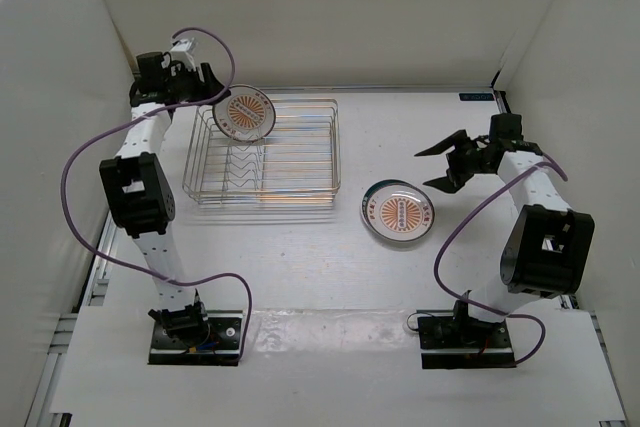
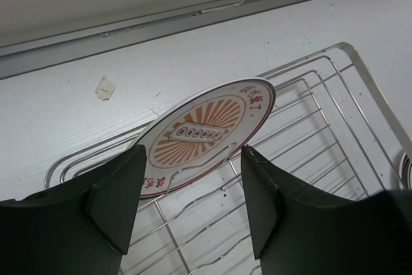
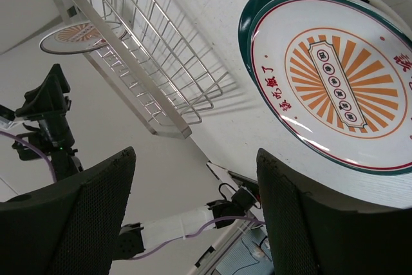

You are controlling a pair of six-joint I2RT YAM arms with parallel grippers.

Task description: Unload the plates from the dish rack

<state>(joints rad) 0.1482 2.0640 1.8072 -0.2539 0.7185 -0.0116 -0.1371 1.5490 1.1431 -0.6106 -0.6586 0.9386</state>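
Observation:
Next, my left gripper moves over and straddles the plate's near rim (image 2: 138, 140) before it lifts the plate from the dish rack, because the plate's broad side (image 2: 201, 132) spreads across its open fingers.
The silver wire dish rack (image 1: 300, 162) stands left of centre. One orange sunburst plate (image 1: 245, 114) leans in its far left corner. My left gripper (image 1: 212, 89) is open just beside that plate's left edge; in the left wrist view the plate (image 2: 206, 130) lies between and beyond the spread fingers (image 2: 109, 198), untouched. A second sunburst plate (image 1: 398, 213) lies on the table right of the rack, stacked on the green-rimmed plate (image 3: 248, 30). My right gripper (image 1: 437, 167) is open and empty, above and right of the stack (image 3: 341, 82).
The rack's zigzag dividers (image 2: 212, 178) show under the left fingers. White enclosure walls (image 1: 330, 7) close in the back and both sides. The rack (image 3: 148, 49) and the left arm (image 3: 48, 114) also show in the right wrist view.

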